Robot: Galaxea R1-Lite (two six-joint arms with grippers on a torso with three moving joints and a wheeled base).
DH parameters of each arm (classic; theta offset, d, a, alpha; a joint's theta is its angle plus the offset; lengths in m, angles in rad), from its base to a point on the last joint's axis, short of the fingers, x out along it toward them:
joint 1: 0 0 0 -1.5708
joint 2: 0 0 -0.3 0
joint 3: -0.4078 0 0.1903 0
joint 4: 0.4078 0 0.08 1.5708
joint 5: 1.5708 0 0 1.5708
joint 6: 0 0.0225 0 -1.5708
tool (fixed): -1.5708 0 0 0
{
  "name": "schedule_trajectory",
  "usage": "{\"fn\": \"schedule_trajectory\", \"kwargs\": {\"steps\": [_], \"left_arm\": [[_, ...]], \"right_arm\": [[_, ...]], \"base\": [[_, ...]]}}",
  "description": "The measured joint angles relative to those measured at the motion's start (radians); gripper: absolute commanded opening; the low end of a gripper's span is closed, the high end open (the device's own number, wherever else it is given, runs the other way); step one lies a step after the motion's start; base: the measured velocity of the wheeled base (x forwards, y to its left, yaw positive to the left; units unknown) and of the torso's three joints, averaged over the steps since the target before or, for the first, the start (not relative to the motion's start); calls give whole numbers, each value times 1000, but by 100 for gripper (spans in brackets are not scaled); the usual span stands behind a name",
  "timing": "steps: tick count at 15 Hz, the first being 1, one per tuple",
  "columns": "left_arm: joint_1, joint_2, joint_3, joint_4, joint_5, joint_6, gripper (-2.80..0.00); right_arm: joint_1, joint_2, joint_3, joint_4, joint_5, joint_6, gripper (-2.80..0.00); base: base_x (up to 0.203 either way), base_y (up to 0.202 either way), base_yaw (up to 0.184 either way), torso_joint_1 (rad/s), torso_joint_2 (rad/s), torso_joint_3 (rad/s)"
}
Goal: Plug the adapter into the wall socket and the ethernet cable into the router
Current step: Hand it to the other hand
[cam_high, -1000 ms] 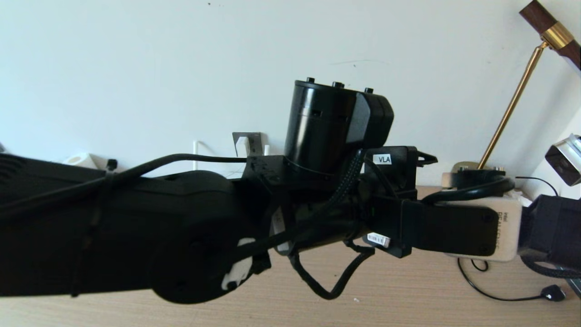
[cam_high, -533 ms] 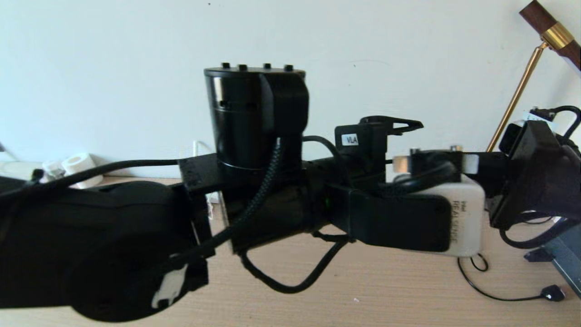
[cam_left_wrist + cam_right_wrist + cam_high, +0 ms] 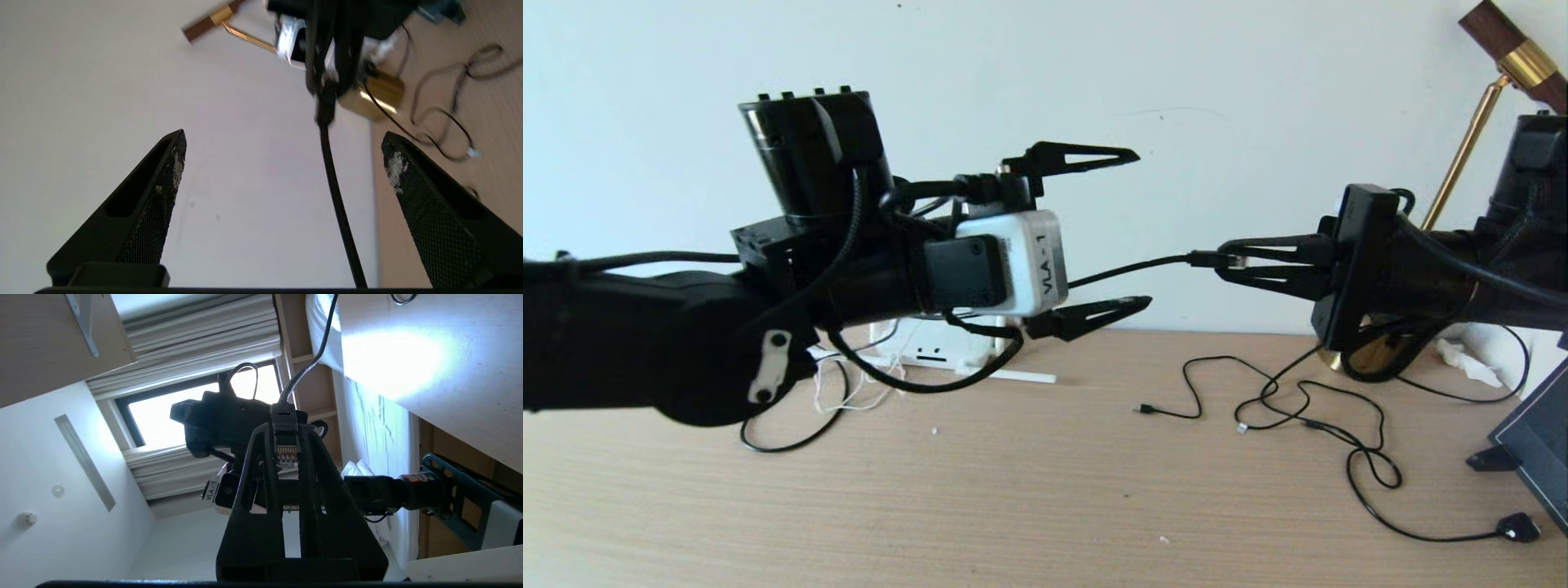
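Next, my left gripper moves down and forward to take the plug's cable end (image 3: 1201, 259), because the ethernet cable (image 3: 1107, 274) runs close to the left gripper's lower finger.
My right gripper (image 3: 1223, 261) hangs in the air at the right, shut on the ethernet cable's plug (image 3: 285, 451), whose clear tip with gold contacts points back between the fingers. The black ethernet cable (image 3: 1135, 269) stretches left from it and passes between the fingers of my left gripper (image 3: 1142, 227), which stands wide open and does not touch it. In the left wrist view the cable (image 3: 336, 196) runs nearer one finger. Part of the white router (image 3: 927, 353) shows on the table behind my left arm. The adapter and the wall socket are hidden behind that arm.
A brass lamp (image 3: 1462, 163) stands at the back right behind my right arm. Thin black cables (image 3: 1298, 408) lie looped on the wooden table (image 3: 1013, 490), one ending in a small plug (image 3: 1519, 527). A dark panel (image 3: 1535, 441) leans at the right edge.
My left arm has swung back to the left and its fingers have spread open. My right gripper has come into view at the right, with the cable's plug in it.
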Motion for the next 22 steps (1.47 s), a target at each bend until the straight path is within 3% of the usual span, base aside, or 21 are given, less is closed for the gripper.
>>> {"fn": "schedule_trajectory", "kwargs": {"steps": [2,5,22], "left_arm": [[3,37,-1,-86,-50,-30,0],[-25,77,4,-115,-112,-33,0],[-46,180,-38,-228,-185,-28,0]], "right_arm": [[-2,26,-29,-1,34,2,-280],[-4,41,-43,0,42,4,-280],[-3,2,33,-60,137,25,-280]], "base": [[0,0,0,0,0,0],[0,0,0,0,0,0],[0,0,0,0,0,0]]}}
